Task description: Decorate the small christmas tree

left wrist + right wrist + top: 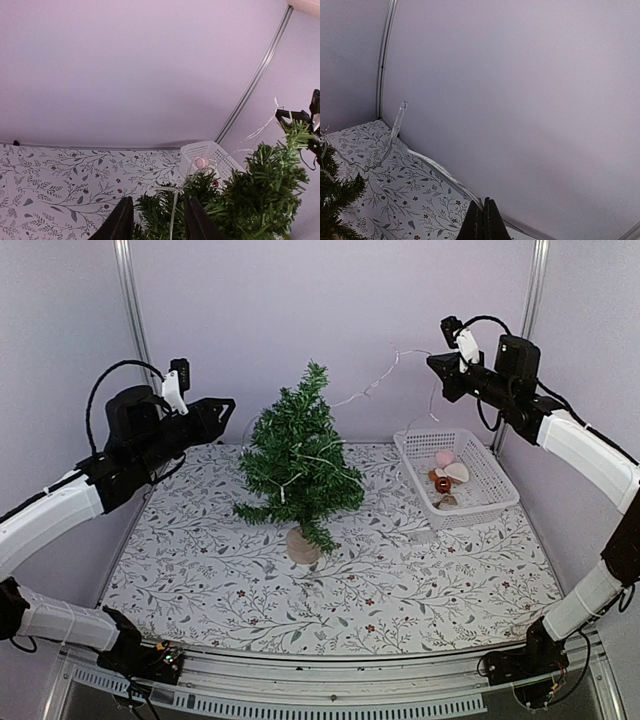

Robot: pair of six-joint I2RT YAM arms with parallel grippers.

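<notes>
My left gripper should reach in at the left side of the tree and grab the light string's raised part (399, 354) there, because the light string runs (347, 400) behind the tree to my right gripper.
The small christmas tree (298, 462) stands upright on its pale wooden stump in the middle of the table, with a clear light string (372, 385) draped over its branches. My right gripper (434, 361) is raised high at the back right and shut on the light string (432, 167), which runs from its tips down to the tree. My left gripper (226, 408) is open, raised just left of the tree top. In the left wrist view the tree (255, 200) and a strand of the string (174, 212) show between the fingers (122, 220).
A white plastic basket (492, 472) at the back right holds several small ornaments (445, 470). It also shows in the left wrist view (200, 149). The tablecloth (400, 580) has a floral print. Walls and metal frame posts (128, 300) close in the back and sides.
</notes>
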